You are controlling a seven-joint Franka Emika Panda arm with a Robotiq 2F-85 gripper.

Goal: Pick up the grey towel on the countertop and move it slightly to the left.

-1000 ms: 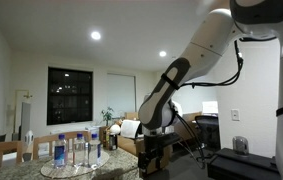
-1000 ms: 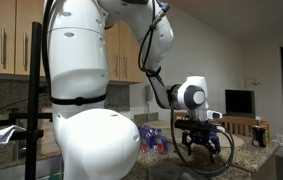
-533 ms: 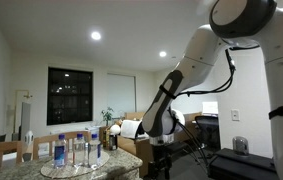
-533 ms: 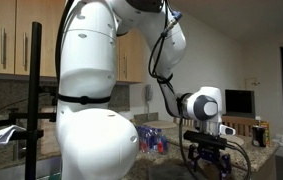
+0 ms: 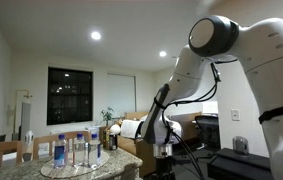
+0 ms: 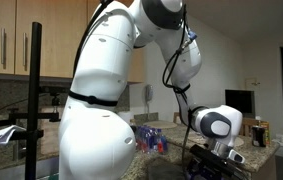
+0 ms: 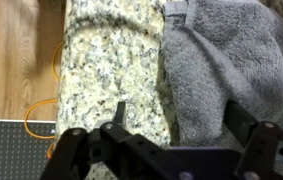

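When I carry the grey towel (image 7: 231,62), I expect it to bunch into a fold at my gripper and trail in soft folds: the towel's limp edge (image 7: 177,85) lies rumpled.
In the wrist view the grey towel (image 7: 231,60) lies bunched on the right part of the speckled granite countertop (image 7: 111,60). My gripper (image 7: 181,122) is open just above it. The left finger is over bare stone beside the towel's edge and the right finger is over the towel. In both exterior views the arm bends down, with the gripper (image 5: 161,158) (image 6: 209,162) low at the countertop (image 6: 249,160). I cannot make out the towel in the exterior views.
A round tray with several water bottles (image 5: 73,152) stands on the countertop; the bottles (image 6: 151,140) also show behind the arm. Wooden floor (image 7: 16,50), an orange cable (image 7: 43,110) and a grey mat (image 7: 16,150) lie beyond the counter's rounded edge. Wooden chair backs (image 5: 1,152) stand nearby.
The arm has swung over and lowered. The gripper has dropped from above the counter to just over the towel, and it stays open.
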